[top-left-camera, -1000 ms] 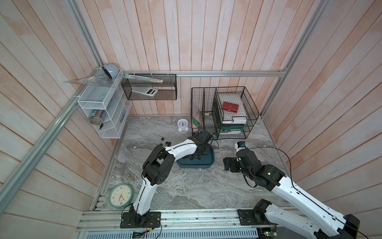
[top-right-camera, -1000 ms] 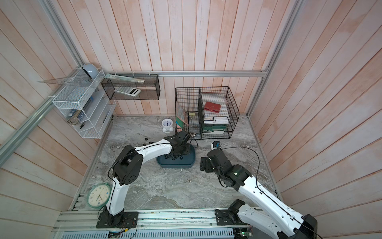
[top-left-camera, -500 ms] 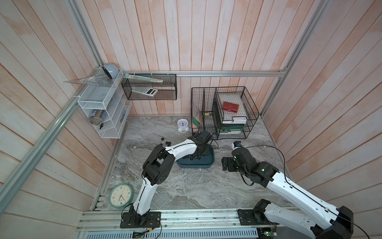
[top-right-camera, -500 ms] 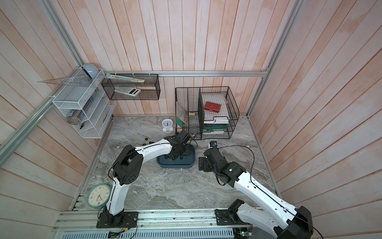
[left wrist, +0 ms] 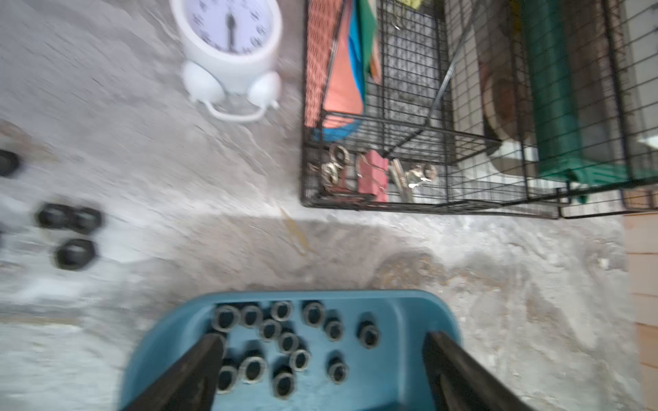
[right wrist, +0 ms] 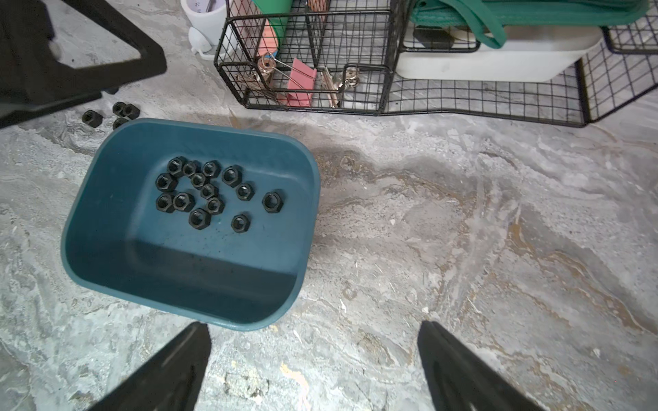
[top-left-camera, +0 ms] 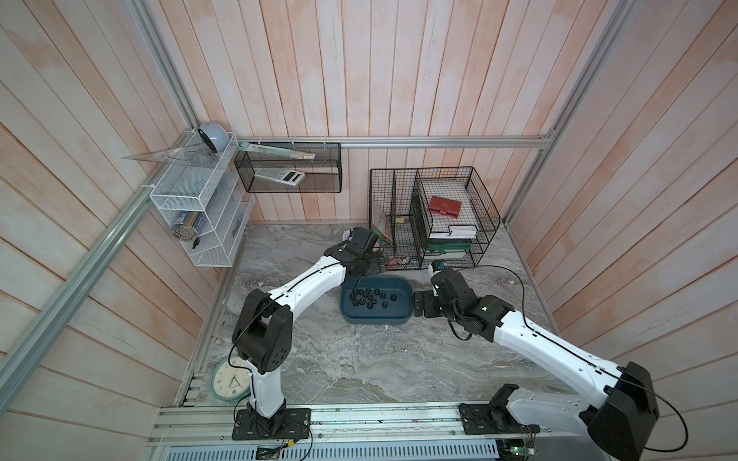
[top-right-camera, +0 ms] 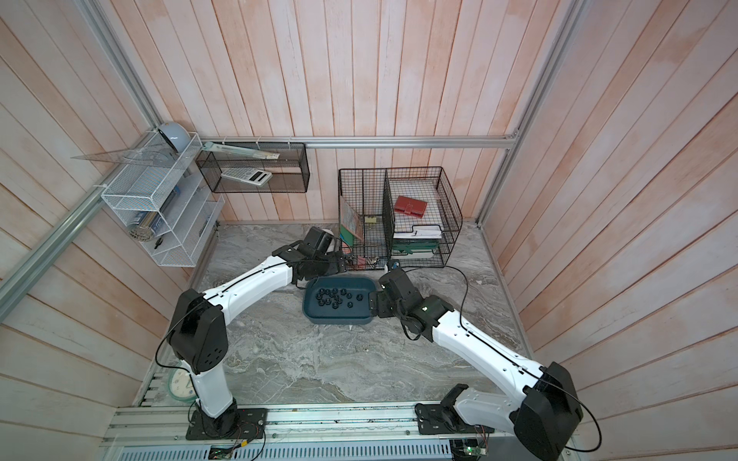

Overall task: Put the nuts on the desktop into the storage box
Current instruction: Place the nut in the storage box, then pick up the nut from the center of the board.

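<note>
The farthest loose nut [left wrist: 7, 163] lies clear of the other nuts, so my open left gripper can keep going toward it and should close around its sides.
The teal storage box [top-left-camera: 375, 318] [top-right-camera: 336, 319] sits mid-desktop [top-left-camera: 359, 359] and holds several black nuts [top-left-camera: 369, 297] [right wrist: 199, 192] [left wrist: 281, 338]. My left gripper [top-left-camera: 369, 265] [left wrist: 322, 341] hangs open over the box's far rim, with nothing between its fingers. A few loose nuts [left wrist: 74, 252] [right wrist: 124, 108] lie on the desktop just beyond the box's far left corner; my left arm hides them in both top views. My right gripper [top-left-camera: 419, 304] [right wrist: 313, 327] stands open and empty at the box's right end, just outside its rim [right wrist: 249, 325].
Black wire baskets [top-left-camera: 431, 219] with binder clips [right wrist: 297, 85] stand right behind the box. A white alarm clock [left wrist: 229, 46] stands to their left. A white mesh rack [top-left-camera: 199, 211] hangs on the left wall. A green clock [top-left-camera: 229, 383] lies at the front left.
My left gripper has gone from shut to open above the box. My right gripper has moved left, closer to the box's right end.
</note>
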Available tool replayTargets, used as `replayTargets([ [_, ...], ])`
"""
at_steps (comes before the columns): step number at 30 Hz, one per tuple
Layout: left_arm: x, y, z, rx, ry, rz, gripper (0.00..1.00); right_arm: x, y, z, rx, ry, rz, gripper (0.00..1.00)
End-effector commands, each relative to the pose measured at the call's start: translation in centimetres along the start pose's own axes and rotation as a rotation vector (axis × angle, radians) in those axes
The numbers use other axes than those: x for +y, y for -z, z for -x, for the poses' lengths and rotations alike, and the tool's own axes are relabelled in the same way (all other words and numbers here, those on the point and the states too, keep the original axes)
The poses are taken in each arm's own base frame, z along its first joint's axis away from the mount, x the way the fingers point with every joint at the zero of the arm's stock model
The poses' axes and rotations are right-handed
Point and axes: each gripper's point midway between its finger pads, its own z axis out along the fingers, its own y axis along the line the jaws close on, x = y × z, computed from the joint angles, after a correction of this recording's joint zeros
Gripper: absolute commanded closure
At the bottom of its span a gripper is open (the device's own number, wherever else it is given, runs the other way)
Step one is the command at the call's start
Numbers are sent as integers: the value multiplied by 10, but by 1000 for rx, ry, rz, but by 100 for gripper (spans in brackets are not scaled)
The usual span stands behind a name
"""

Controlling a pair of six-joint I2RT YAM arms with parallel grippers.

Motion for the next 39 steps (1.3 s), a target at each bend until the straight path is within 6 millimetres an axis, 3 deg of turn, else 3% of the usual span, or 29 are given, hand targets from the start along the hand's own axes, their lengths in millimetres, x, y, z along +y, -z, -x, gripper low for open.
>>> replayTargets([
  [1,34,4,1,-3,5,88,0,18,-1,18,-32,26,60,2],
  [9,101,11,24,-55,57,240,0,35,-16,29,-22,58,92,2],
  [15,148,-3,38,-35,131,300,1,40,-23,35,-17,78,93,2],
  [20,179,-24,47,-5,179,328,13,41,-27,38,-12,91,78,2],
  [25,201,-47,53,29,206,344,30,39,-30,42,-13,96,54,2],
  [31,215,-71,61,59,202,353,39,35,-34,44,-7,97,29,2],
  [39,216,-99,60,102,200,333,48,32,-38,47,3,100,7,2],
])
